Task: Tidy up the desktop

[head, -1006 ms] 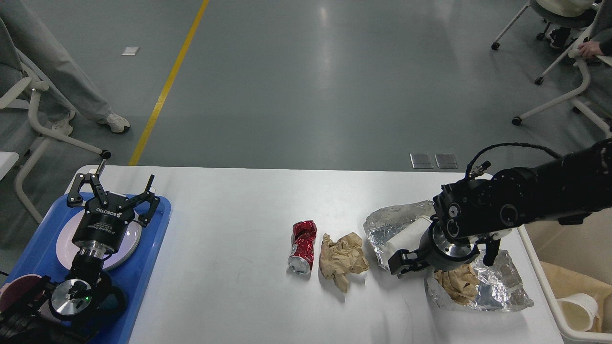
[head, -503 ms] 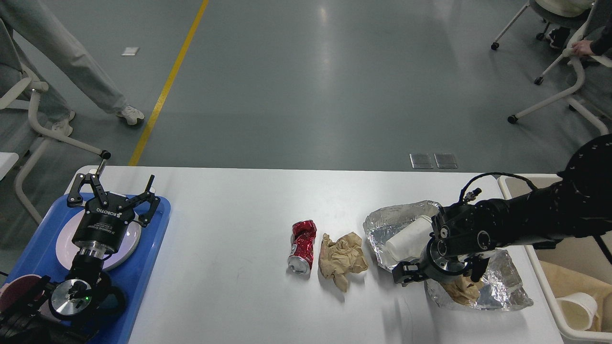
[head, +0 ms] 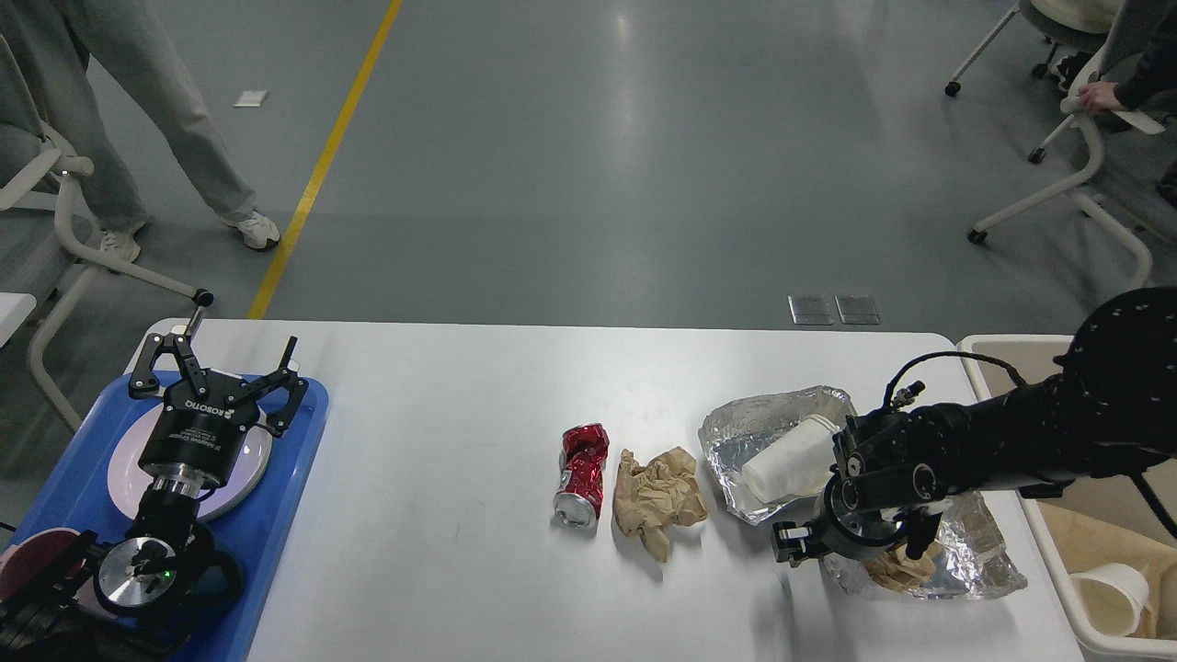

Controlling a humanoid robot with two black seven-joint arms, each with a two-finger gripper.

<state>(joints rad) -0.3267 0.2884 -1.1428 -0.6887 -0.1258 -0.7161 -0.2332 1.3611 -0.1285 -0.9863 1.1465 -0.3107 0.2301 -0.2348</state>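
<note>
I expect the brown paper wad [head: 905, 566] to move along when I pull the second foil sheet [head: 979, 552], because the wad sits well inside the foil sheet.
The white desktop [head: 441, 552] holds a crushed red can [head: 581, 471], a crumpled brown paper wad [head: 657, 501], a foil sheet [head: 745, 428] with a white paper cup [head: 782, 462] lying on it, and a second foil sheet [head: 979, 556] with another brown paper wad [head: 906, 572]. My right gripper [head: 852, 550] points down over that second wad. It is open, with one finger on each side of the wad. My left gripper [head: 219, 366] is open and empty, held above the white plate [head: 124, 471] on the blue tray [head: 285, 478].
A beige bin [head: 1057, 588] stands off the table's right edge with a white cup [head: 1113, 598] inside. A dark red dish [head: 37, 561] sits at the tray's near end. Office chairs and people stand on the floor beyond the table.
My right gripper has moved toward the table's near edge and come down onto the foil with the brown wad, its fingers a little closer together. The left arm has not moved.
</note>
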